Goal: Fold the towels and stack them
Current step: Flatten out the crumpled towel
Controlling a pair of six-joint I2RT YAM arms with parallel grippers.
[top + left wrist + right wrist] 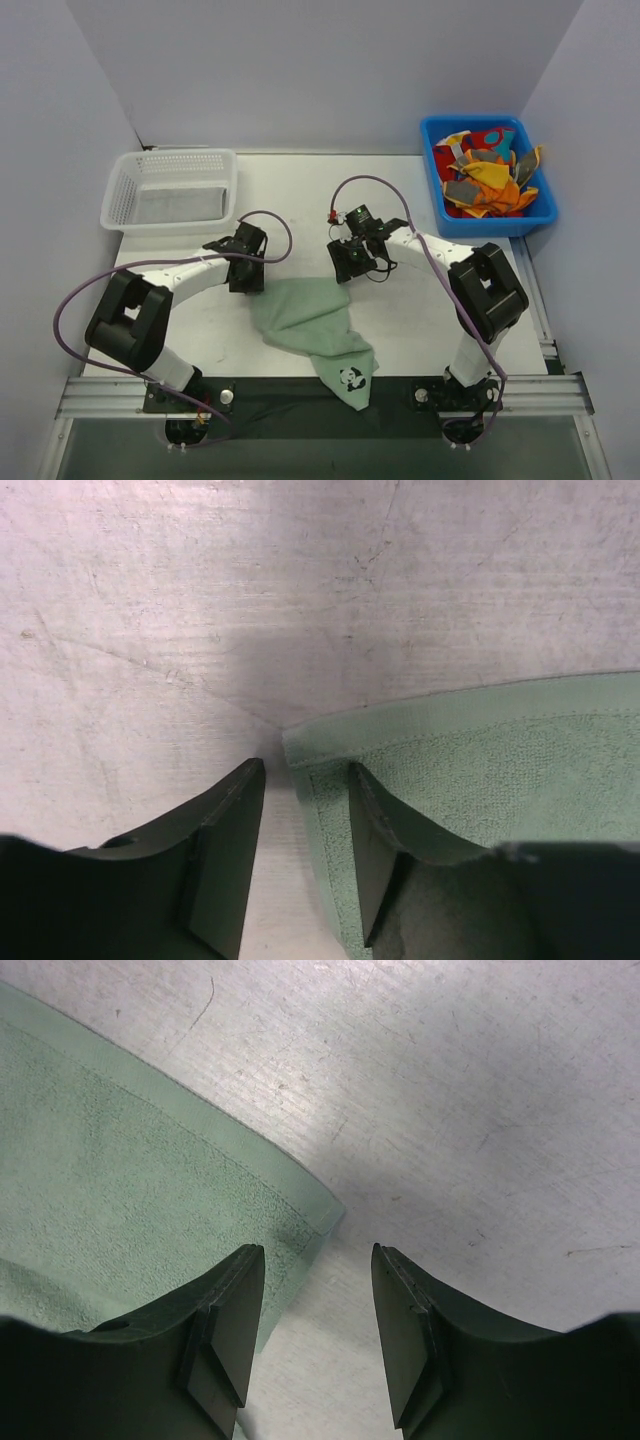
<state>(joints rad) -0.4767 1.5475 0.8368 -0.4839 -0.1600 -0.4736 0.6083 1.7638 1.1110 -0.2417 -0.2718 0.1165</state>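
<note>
My left gripper straddles one far towel corner (296,744) while my right gripper hovers off the other, so my right gripper should straddle that corner (326,1218) before both lift the towel.
A pale green towel (312,318) lies crumpled on the white table between the arms. Its panda-print corner (350,378) hangs over the front edge. My left gripper (247,272) is open at the towel's far left corner. In the left wrist view (305,780) the towel (480,770) has its edge between the jaws, the right finger over the cloth. My right gripper (350,262) is open at the far right corner. In the right wrist view (318,1260) its left finger is over the towel (120,1160). Neither holds anything.
A blue bin (497,226) at the back right holds a heap of orange and red towels (487,180). A white mesh basket (175,158) at the back left is empty (180,205). Grey walls enclose the table.
</note>
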